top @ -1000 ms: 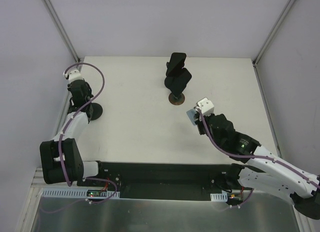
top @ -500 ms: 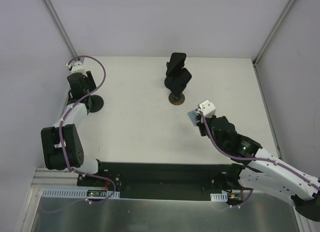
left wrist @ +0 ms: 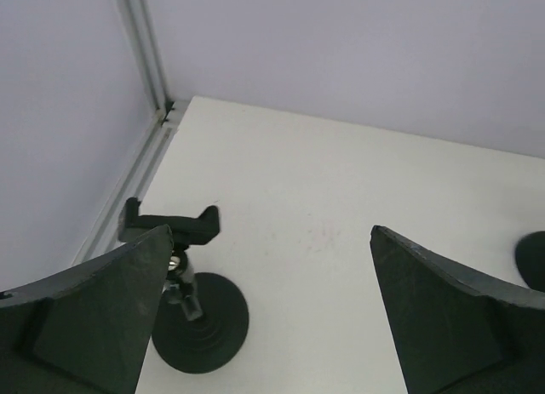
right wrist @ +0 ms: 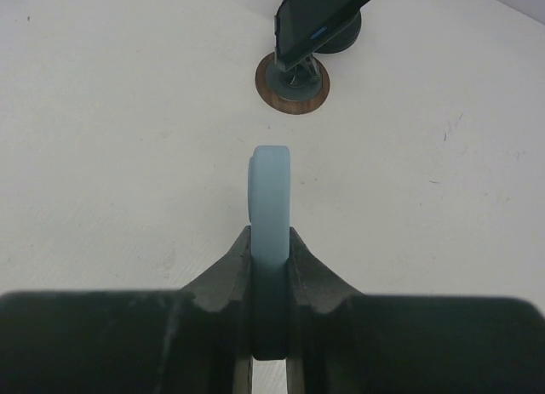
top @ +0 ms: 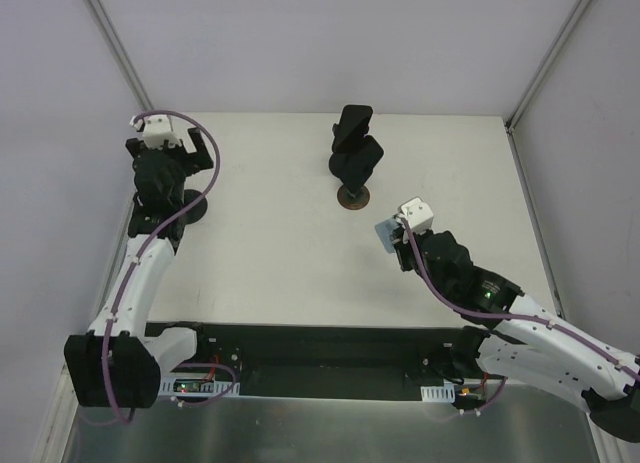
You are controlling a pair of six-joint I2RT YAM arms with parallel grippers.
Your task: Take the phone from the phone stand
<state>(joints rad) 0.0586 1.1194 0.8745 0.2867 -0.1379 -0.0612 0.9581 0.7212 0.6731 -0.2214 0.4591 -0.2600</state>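
Note:
The light blue phone's loose end (top: 384, 235) sticks out of my right gripper, so my left gripper should carry on going toward that end with open fingers and close there.
A light blue phone (right wrist: 269, 194) stands edge-on between my right gripper's (right wrist: 270, 241) fingers, which are shut on it above the table right of centre (top: 386, 230). At the far left a black phone stand (left wrist: 197, 319) rests on its round base, its clamp (left wrist: 169, 225) holding nothing. My left gripper (left wrist: 271, 234) hangs above that stand with its jaws wide open and nothing between them. In the top view the left gripper (top: 164, 165) covers most of the stand (top: 193, 211).
A second black stand (top: 352, 195) at the back centre carries a dark phone (top: 352, 129); it also shows in the right wrist view (right wrist: 292, 88). White walls and metal corner posts (top: 123, 58) close in the table on three sides.
My left gripper has opened wide and drawn up and back from the left stand. The right arm with the blue phone has barely moved.

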